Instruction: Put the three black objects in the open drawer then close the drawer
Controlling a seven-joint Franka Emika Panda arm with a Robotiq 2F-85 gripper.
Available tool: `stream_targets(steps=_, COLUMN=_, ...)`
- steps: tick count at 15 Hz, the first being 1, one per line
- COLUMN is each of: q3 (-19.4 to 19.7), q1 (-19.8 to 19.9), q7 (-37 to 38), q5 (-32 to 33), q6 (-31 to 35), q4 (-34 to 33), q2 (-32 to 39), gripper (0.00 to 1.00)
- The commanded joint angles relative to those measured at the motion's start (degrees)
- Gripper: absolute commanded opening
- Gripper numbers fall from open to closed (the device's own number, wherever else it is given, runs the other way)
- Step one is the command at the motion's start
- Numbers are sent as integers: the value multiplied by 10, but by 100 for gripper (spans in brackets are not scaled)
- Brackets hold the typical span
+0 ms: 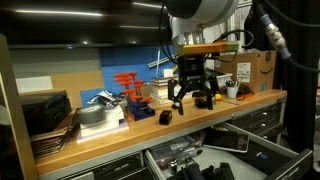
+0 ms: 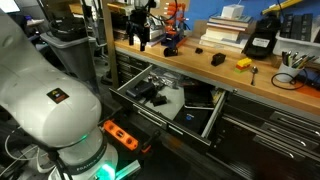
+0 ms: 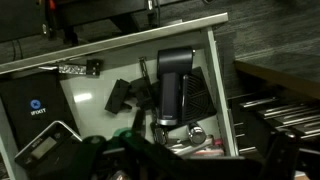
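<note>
I carry on moving my gripper toward the small black object until its fingers are on both sides of it. The fingers are spread wide, and the object stands free (image 1: 165,117) near the bench's edge.
My gripper (image 1: 192,99) hangs just above the workbench, over its front edge, and its fingers look spread with nothing between them; it also shows in an exterior view (image 2: 139,41). One small black object (image 1: 165,116) lies on the bench beside it, also seen in an exterior view (image 2: 170,48). A second black object (image 2: 218,59) lies further along the bench. The open drawer (image 2: 214,116) below holds a small black block (image 3: 124,96) and a black and grey tool (image 3: 175,85). In the wrist view my fingers are only a dark blur at the bottom edge.
Red T-handle hex keys (image 1: 128,84) and stacked flat black cases (image 1: 45,112) stand on the bench. A cardboard box (image 1: 256,66), a book stack (image 2: 226,30) and a yellow item (image 2: 243,63) are there too. The robot's base (image 2: 102,165) stands before the drawers.
</note>
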State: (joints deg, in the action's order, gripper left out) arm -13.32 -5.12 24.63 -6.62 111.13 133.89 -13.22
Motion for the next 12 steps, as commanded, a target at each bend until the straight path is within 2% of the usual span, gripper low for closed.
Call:
stream_targets(steps=1, q3=7, q1=-4, q7=15, q5=17, q6=3, q4=-95, q2=91, gripper=100)
stream_targets(steps=6, q3=23, q1=-11, q7=62, q5=9, q6=15, q4=-185, q2=175, gripper=100)
stream_targets(steps=12, q3=49, q1=-19, q7=107, q5=-2, q6=52, q4=-247, q2=247, gripper=100)
